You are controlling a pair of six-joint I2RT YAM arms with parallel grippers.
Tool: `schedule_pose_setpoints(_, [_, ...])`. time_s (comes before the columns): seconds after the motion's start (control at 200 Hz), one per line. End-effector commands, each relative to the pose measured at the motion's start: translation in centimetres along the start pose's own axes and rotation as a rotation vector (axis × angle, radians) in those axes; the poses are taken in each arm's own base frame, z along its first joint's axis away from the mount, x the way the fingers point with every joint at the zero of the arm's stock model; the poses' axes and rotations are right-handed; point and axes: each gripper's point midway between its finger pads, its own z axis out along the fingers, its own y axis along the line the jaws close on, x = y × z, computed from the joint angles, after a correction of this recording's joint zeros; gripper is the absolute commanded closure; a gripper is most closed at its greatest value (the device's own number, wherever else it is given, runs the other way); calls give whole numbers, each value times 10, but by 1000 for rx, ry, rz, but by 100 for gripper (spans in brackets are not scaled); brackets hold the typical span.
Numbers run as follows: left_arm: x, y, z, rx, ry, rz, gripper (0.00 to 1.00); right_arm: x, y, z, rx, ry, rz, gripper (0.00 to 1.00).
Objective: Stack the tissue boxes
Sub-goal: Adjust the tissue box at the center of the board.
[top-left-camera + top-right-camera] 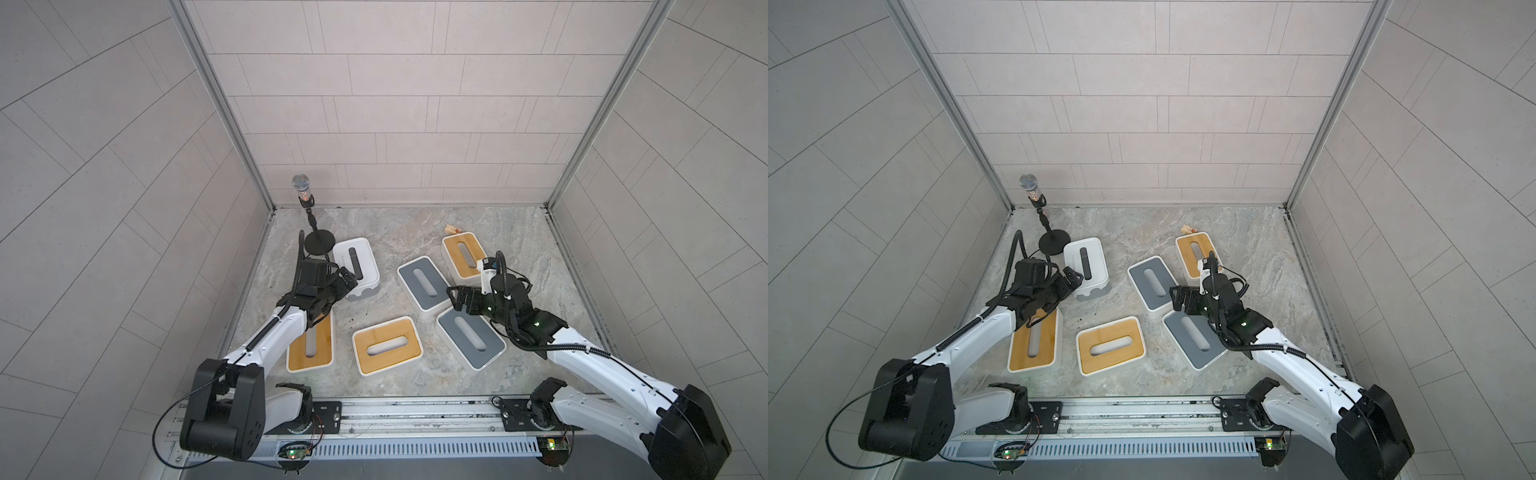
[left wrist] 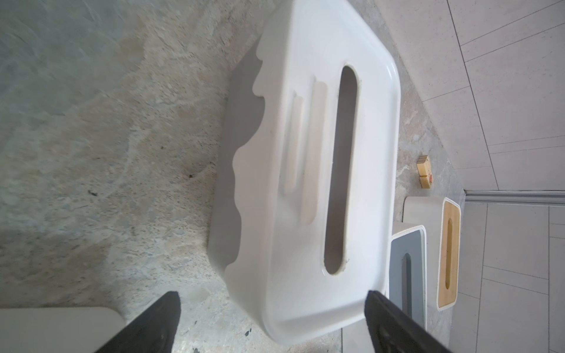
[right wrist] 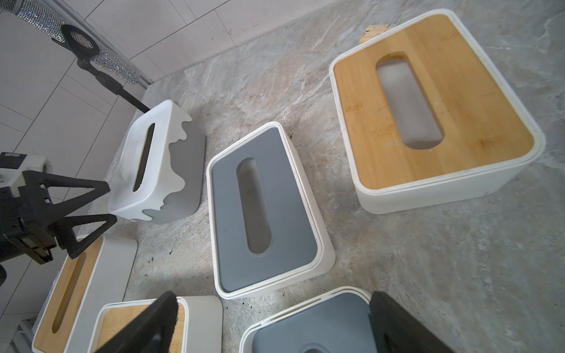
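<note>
The white box's long side [image 1: 1068,257] is near the microphone's black base [image 1: 1054,241], so the robot's left gripper should first push that long side away to turn the box crosswise.
Several tissue boxes lie singly on the marble table, none resting on another. The all-white box with a grey wavy base [image 1: 355,266] [image 2: 305,183] is at the far left. My left gripper [image 1: 350,279] [image 2: 272,296] is open just short of its near end, touching nothing. My right gripper [image 1: 455,297] [image 3: 273,295] hangs open and empty over the gap between the two grey-topped boxes [image 1: 424,282] [image 1: 471,338]. Bamboo-topped boxes lie at the far right [image 1: 463,254], near centre [image 1: 386,345] and near left [image 1: 311,347], the last partly hidden under my left arm.
A microphone on a black round-based stand [image 1: 318,245] stands just left of the white box. A small wooden block [image 1: 452,228] lies behind the far bamboo box. Tiled walls close three sides. The arms' metal rail [image 1: 415,411] runs along the front edge.
</note>
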Motion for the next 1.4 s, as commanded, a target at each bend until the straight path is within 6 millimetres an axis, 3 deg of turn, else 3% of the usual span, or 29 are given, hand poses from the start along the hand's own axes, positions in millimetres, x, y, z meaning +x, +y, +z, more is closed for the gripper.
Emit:
schedule_pose_setpoints(0.0, [0, -27, 5, 89, -4, -1, 0, -4, 1, -3, 3, -27, 15, 1])
schedule_pose_setpoints(0.205, [24, -65, 16, 163, 21, 35, 0, -8, 12, -4, -26, -10, -25, 1])
schedule_pose_setpoints(0.24, [27, -72, 18, 175, 22, 43, 0, -20, 18, -6, -36, -32, -25, 1])
schedule_pose_setpoints(0.4, [38, -106, 29, 247, 65, 82, 0, -27, 29, -2, -63, -19, -8, 1])
schedule_pose_setpoints(0.495, [38, -109, 25, 278, 51, 84, 0, -28, 35, 3, -65, 11, 7, 1])
schedule_pose_setpoints(0.58, [36, -98, 15, 269, 14, 75, 0, -30, 38, 7, -72, 18, 32, 1])
schedule_pose_setpoints(0.806, [-8, -72, -23, 138, -113, 172, 0, -24, 64, 27, -118, 63, 87, 1])
schedule_pose_setpoints(0.946, [-40, -74, -32, 77, -129, 267, 0, -15, 91, 42, -153, 86, 122, 1])
schedule_pose_setpoints(1.111, [-59, -89, -14, 46, -105, 432, 0, -1, 116, 66, -163, 109, 134, 1])
schedule_pose_setpoints(1.396, [-95, -88, 37, -67, -56, 535, 0, 17, 146, 104, -201, 159, 168, 1])
